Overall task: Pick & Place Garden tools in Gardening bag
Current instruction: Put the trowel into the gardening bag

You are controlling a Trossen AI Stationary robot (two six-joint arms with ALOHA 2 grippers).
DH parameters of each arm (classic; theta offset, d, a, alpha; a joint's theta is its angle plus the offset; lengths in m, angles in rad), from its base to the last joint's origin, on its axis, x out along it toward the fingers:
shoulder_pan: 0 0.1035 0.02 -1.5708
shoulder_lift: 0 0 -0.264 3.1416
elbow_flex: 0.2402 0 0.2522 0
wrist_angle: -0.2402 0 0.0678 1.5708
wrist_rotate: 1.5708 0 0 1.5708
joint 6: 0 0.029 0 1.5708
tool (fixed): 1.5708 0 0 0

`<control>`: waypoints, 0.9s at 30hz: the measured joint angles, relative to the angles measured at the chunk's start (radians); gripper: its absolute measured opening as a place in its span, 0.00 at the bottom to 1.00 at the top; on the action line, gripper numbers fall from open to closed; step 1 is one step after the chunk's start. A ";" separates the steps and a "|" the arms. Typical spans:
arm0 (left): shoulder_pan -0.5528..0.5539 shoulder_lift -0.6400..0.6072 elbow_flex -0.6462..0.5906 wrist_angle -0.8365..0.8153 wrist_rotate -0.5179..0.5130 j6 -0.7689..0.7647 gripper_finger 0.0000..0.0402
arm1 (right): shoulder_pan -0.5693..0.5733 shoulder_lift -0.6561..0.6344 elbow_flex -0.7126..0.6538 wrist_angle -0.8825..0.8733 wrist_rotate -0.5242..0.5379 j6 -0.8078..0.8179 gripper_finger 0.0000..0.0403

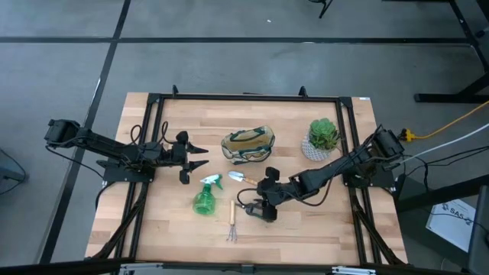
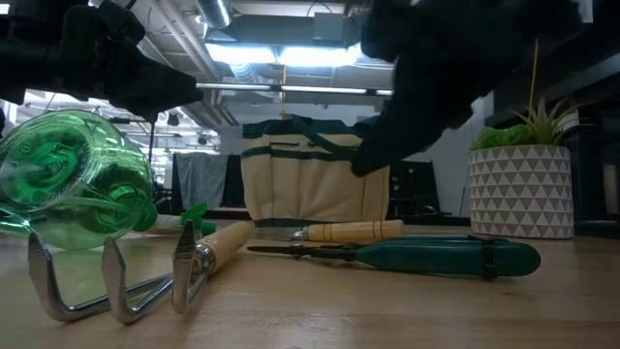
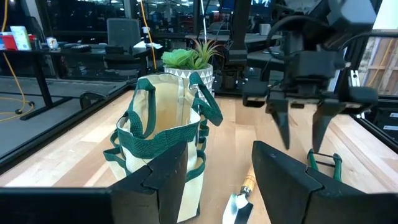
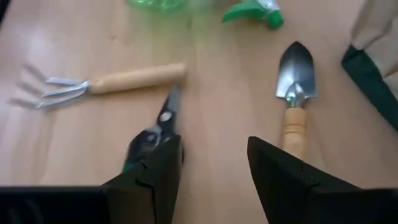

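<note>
The open fingers of my right gripper are on both sides of the wood (image 4: 214, 177) between the shears and the trowel, so I should move toward the bag and close on the trowel's wooden handle (image 1: 250, 181).
The beige gardening bag (image 1: 248, 145) with green trim stands upright on the table at mid-far; it also shows in the left wrist view (image 3: 165, 134). The trowel (image 1: 243, 178), the green spray bottle (image 1: 206, 197), the small rake (image 1: 231, 221) and the pruning shears (image 4: 163, 118) lie flat on the wood in front of the bag. My right gripper (image 1: 266, 200) is open and points down just above the shears' dark green handles (image 3: 323, 163). One finger hides the handles in the right wrist view. My left gripper (image 1: 202, 156) is open and empty, level, left of the bag.
A leafy potted plant (image 1: 323, 137) in a white patterned pot stands at the far right, beside the bag. A black frame (image 1: 153, 103) runs round the table top. Bare wood lies along the near edge and at the near right.
</note>
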 joint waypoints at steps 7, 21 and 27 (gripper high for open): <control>0.000 0.000 0.000 0.000 0.000 0.000 0.44 | -0.049 0.062 0.000 -0.015 -0.001 0.047 0.46; 0.000 0.000 0.000 0.000 0.000 0.000 0.44 | -0.075 0.067 0.011 -0.002 -0.060 0.039 0.46; 0.000 0.000 0.000 0.000 0.000 0.000 0.44 | -0.079 0.055 0.036 -0.072 0.021 -0.033 0.46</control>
